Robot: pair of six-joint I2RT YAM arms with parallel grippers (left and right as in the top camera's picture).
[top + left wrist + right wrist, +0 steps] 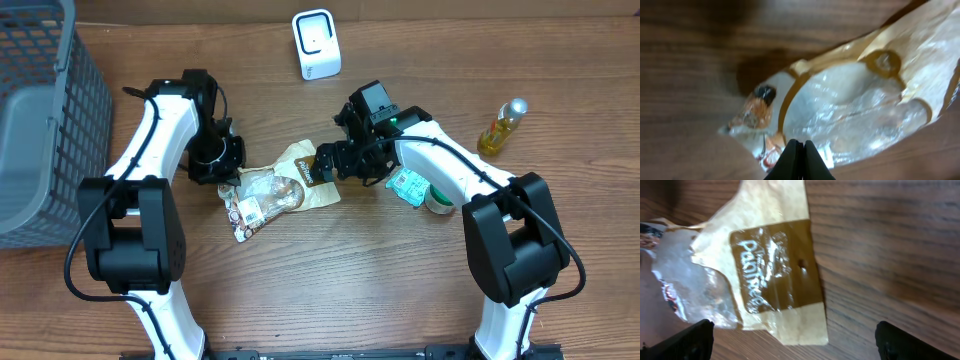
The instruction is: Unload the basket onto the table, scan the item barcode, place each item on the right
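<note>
My left gripper is to straighten the bag before my right gripper takes the header. The bag lies slanted point(278, 190) toward the scanner, so its back edge point(276, 163) should be swung around first.
A clear and tan snack bag point(280, 185) lies flat on the wooden table, with a white barcode label point(247, 210) at its lower left end. My left gripper point(225, 170) is at the bag's left end. In the left wrist view its gripper point(799, 142) is shut, hovering over the bag point(855, 100). My right gripper point(330, 165) hovers over the bag's brown header end. It stands wide open point(795, 335), straddling the corner of the bag point(775, 270) without touching it. A white scanner point(316, 44) stands upright at the back.
A grey basket point(40, 110) fills the left edge. A small yellow bottle point(503, 125) stands at the right. A green-labelled packet point(408, 186) and a small tub with a green lid point(438, 203) lie under the right arm.
</note>
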